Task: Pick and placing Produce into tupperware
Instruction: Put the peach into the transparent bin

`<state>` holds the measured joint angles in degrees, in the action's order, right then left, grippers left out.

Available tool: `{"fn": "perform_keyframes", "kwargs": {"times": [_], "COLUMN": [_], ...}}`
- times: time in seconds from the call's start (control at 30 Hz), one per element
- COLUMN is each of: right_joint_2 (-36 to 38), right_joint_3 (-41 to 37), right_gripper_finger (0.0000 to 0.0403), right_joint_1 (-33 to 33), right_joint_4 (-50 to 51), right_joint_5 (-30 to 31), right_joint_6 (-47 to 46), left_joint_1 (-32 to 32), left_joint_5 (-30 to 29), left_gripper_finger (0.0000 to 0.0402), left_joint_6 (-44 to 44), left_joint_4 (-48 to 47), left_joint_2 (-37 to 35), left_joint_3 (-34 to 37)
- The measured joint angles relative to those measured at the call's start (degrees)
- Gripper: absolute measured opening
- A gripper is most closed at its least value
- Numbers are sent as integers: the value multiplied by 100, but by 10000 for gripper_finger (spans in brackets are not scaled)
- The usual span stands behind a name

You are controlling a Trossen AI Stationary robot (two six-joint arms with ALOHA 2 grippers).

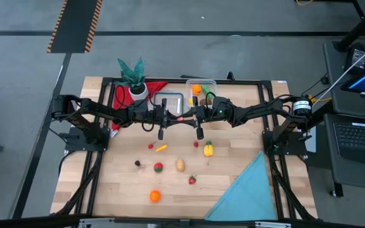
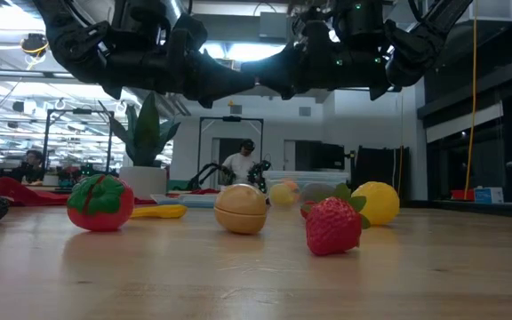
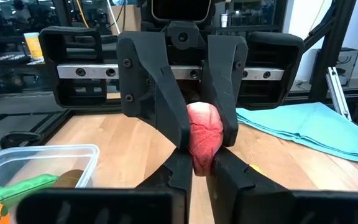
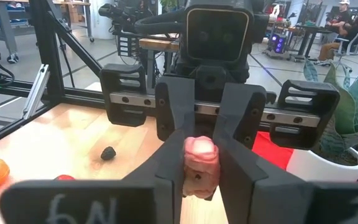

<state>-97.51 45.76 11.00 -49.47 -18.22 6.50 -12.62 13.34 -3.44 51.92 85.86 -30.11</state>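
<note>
Both grippers are pinching the pink-red piece [image 1: 180,118], so next my left gripper lets go and moves away before my right gripper takes it into the tupperware [image 1: 201,94].
A pink-red toy produce piece [image 3: 204,134] hangs in the air between both grippers, over the table's middle [image 1: 181,118]. My left gripper [image 3: 202,167] and my right gripper [image 4: 201,180] face each other, each shut on it. The clear tupperware [image 1: 201,88] stands at the far edge just beyond them, with orange and green produce inside. More produce lies nearer on the table: a yellow piece [image 1: 208,149], a tan one [image 1: 180,165], a tomato [image 1: 158,167], a strawberry [image 1: 192,180] and an orange [image 1: 154,196]. My left gripper pinches the pink piece between its two fingers at the end toward the table's left [image 3: 202,163], coming level from the left. The piece is lifted clear of the table. My right gripper pinches the same piece at its opposite end [image 4: 199,173], level from the table's right, with one finger [image 4: 169,165] on each side.
A flat clear square piece with a blue rim [image 1: 168,101] lies left of the tub. A potted plant [image 1: 134,79] and a red cloth [image 1: 120,95] sit at the far left. A teal cloth [image 1: 246,190] covers the near right corner. People show in the room beyond.
</note>
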Motion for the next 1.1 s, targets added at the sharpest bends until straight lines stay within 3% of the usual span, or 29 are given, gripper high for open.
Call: {"fn": "perform_keyframes", "kwargs": {"times": [0.67,1.1], "right_joint_2": [96,374], "right_joint_3": [0,-2], "right_gripper_finger": [59,59], "right_joint_1": [2,126], "right_joint_4": [-33,803], "right_joint_5": [13,11], "right_joint_6": [0,127], "left_joint_1": [0,-11], "left_joint_5": [-300,-321], "left_gripper_finger": [83,75], "left_joint_6": [26,11], "left_joint_4": [-111,-909], "left_joint_2": [2,-529], "left_joint_3": [0,-7]}}
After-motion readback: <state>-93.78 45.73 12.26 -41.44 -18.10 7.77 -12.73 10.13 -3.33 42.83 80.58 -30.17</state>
